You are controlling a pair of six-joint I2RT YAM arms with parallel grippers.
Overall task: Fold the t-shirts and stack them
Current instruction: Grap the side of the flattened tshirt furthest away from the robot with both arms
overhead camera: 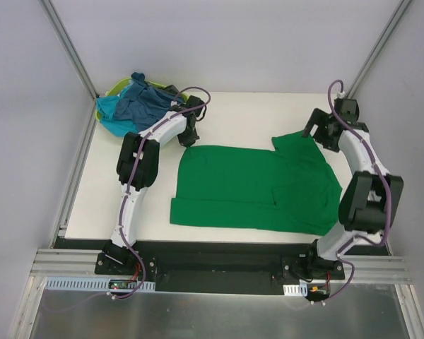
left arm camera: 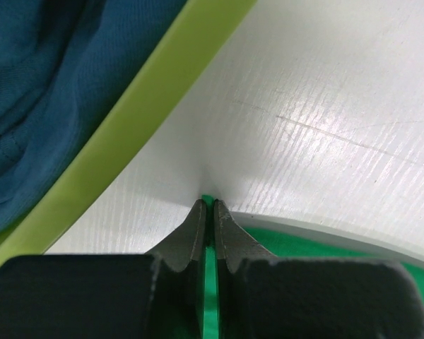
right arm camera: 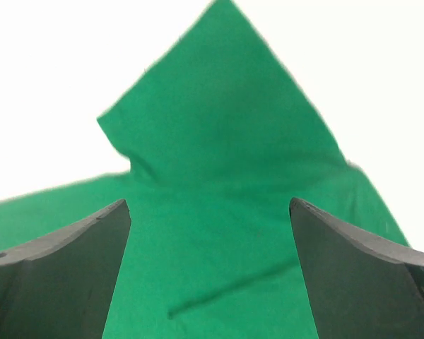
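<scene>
The sleeve's far corner (right arm camera: 225, 7) lies flat and lines up with my right gripper's open fingers. My right gripper should now go down toward that corner (overhead camera: 304, 133) and close there.
A bright green t-shirt (overhead camera: 251, 188) lies spread flat on the white table, hem to the left, one sleeve (overhead camera: 293, 141) sticking up at the far right. My left gripper (overhead camera: 189, 134) is shut on the shirt's far left corner, with green cloth (left arm camera: 210, 282) pinched between its fingers. My right gripper (overhead camera: 316, 131) hovers open over the far right sleeve (right arm camera: 219, 127), its fingers (right arm camera: 71, 268) apart and empty. Dusty blue (overhead camera: 143, 102) and turquoise (overhead camera: 107, 109) t-shirts are piled at the far left corner.
The piled shirts sit in a lime-green basket (overhead camera: 116, 88), whose rim (left arm camera: 155, 106) runs just beside the left gripper. Grey walls and metal frame posts enclose the table.
</scene>
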